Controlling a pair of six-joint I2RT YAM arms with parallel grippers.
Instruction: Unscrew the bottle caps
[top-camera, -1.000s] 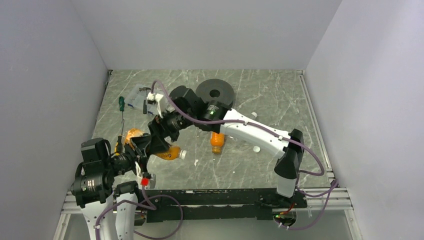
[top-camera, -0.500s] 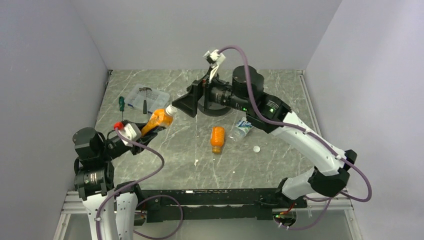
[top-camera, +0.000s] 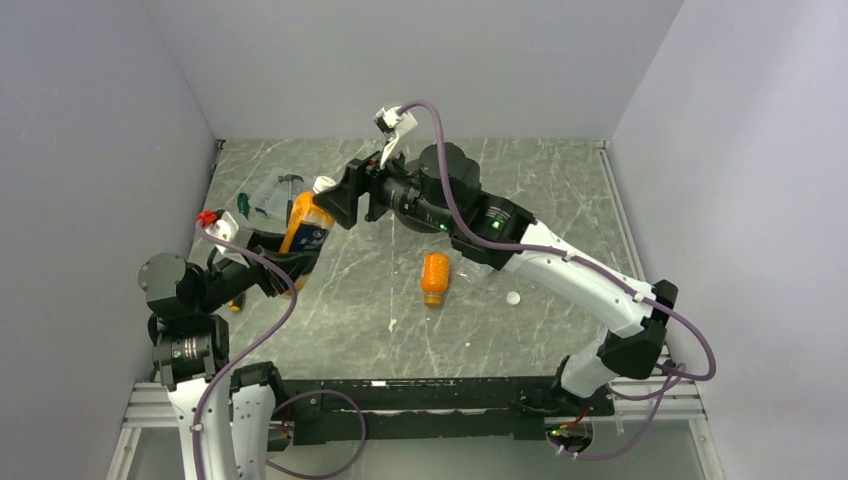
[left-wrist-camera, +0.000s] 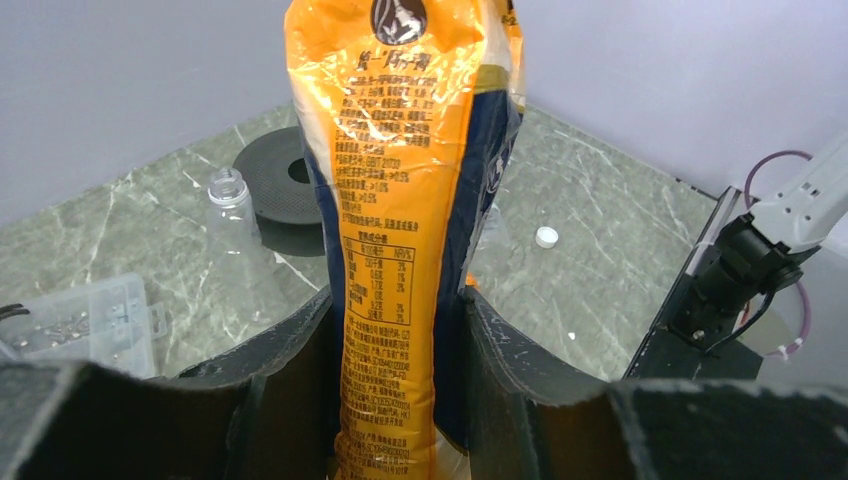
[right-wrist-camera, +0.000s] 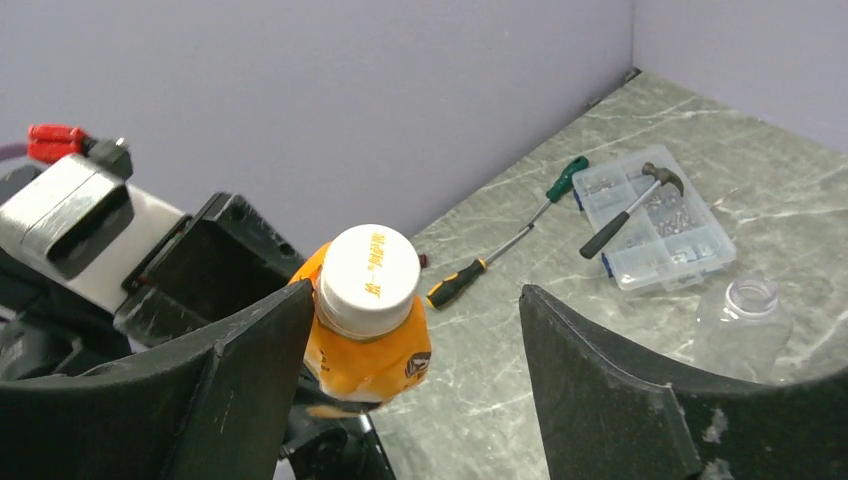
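My right gripper should hold the bottle's cap while my left gripper, now on the tall orange bottle's lower body (left-wrist-camera: 385, 400), takes hold again of the bottle's upper body (top-camera: 309, 209).
My left gripper (top-camera: 285, 262) is shut on the tall orange bottle with a dark blue label (top-camera: 305, 232) and holds it nearly upright above the table; its jaws press the bottle's lower body (left-wrist-camera: 398, 295). The bottle's white cap (right-wrist-camera: 368, 278) is on. My right gripper (right-wrist-camera: 415, 291) is open around the cap, which sits close to the left finger (right-wrist-camera: 240, 370); it shows beside the cap (top-camera: 323, 185) in the top view. The short stubby orange bottle (top-camera: 434, 277) lies on the table. A loose white cap (top-camera: 513, 297) lies to its right. The clear bottle (left-wrist-camera: 232, 215) stands uncapped.
A big black disc with a hole (left-wrist-camera: 285, 175) lies behind the clear bottle. A clear parts box with a hammer on it (right-wrist-camera: 655, 220) and a green-handled screwdriver (right-wrist-camera: 500, 255) lie at the far left. Grey walls close in the table on three sides.
My left gripper has raised the tall orange bottle and tipped it more upright. My right arm has lifted and swung left, bringing its open jaws around the cap.
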